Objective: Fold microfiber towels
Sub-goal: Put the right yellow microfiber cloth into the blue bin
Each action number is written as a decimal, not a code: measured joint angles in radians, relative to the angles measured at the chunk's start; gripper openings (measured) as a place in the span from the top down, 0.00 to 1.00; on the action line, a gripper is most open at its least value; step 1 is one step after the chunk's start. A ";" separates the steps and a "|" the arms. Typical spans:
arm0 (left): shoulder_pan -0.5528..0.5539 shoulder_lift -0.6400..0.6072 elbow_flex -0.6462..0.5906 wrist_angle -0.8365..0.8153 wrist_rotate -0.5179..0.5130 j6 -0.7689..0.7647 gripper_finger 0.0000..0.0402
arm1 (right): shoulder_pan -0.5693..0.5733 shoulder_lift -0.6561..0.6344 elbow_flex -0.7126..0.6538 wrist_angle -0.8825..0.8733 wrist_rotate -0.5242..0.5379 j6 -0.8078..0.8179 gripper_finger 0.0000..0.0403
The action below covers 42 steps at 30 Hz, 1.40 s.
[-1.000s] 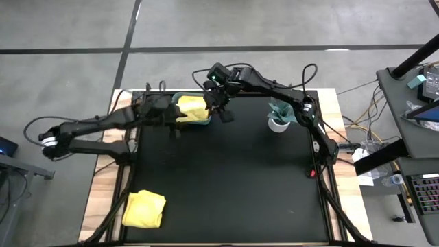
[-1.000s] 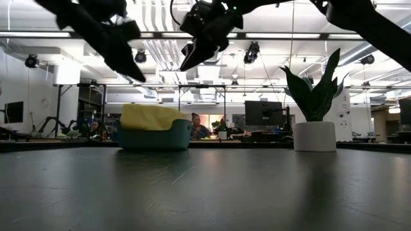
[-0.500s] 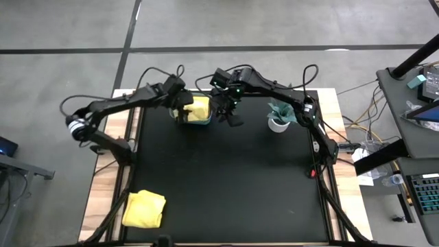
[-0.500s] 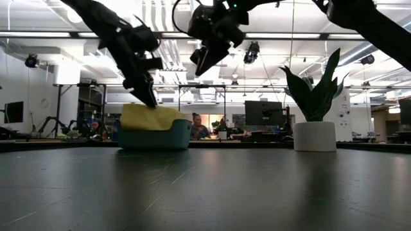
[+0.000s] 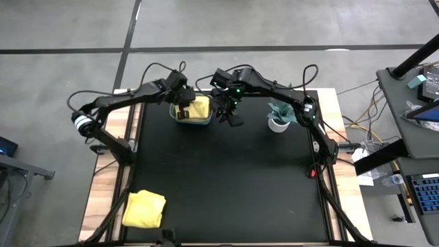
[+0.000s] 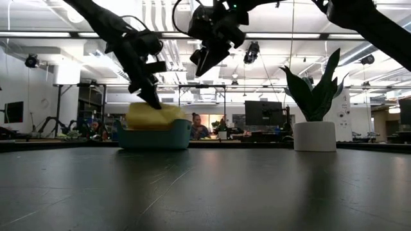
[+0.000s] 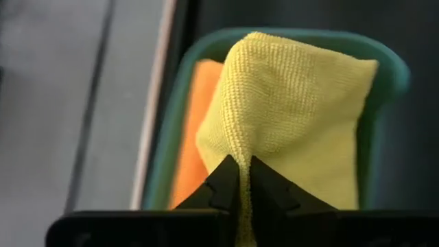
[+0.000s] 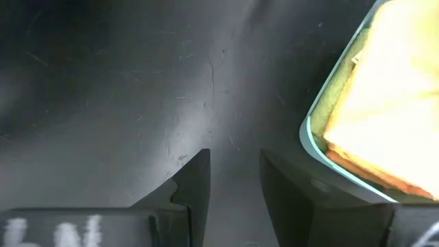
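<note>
I should open my left gripper and move it back first, before my right gripper reaches for the towel, because my left gripper is still pinching the yellow towel's raised fold and the towel already lies in the bin.
A teal bin at the table's far edge holds a yellow microfiber towel lying on an orange one. My left gripper reaches down into the bin from its left side and is shut on the yellow towel. My right gripper hangs above the table just right of the bin, open, with nothing between its fingers. Another yellow towel lies folded on the table's near left corner. My left gripper pinches a raised fold of the yellow towel between its two fingertips, at the towel's left side. The fingers slant down from the table's left. The rest of the towel lies in the bin, peaked up toward the fingers.
A potted plant in a white pot stands at the far right of the black mat. The mat's middle and near right are bare. Beyond the table the low view shows a room with desks and monitors.
My left gripper has swung from the bin's left side toward the far edge, sunk onto the yellow towel and taken hold of it. The towel's top is now bunched up toward the fingers. My right gripper has tipped a little without shifting.
</note>
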 joint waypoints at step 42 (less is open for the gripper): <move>0.103 -0.248 -0.108 0.011 0.062 0.072 0.48 | -0.076 0.002 -0.299 0.807 0.219 0.304 0.71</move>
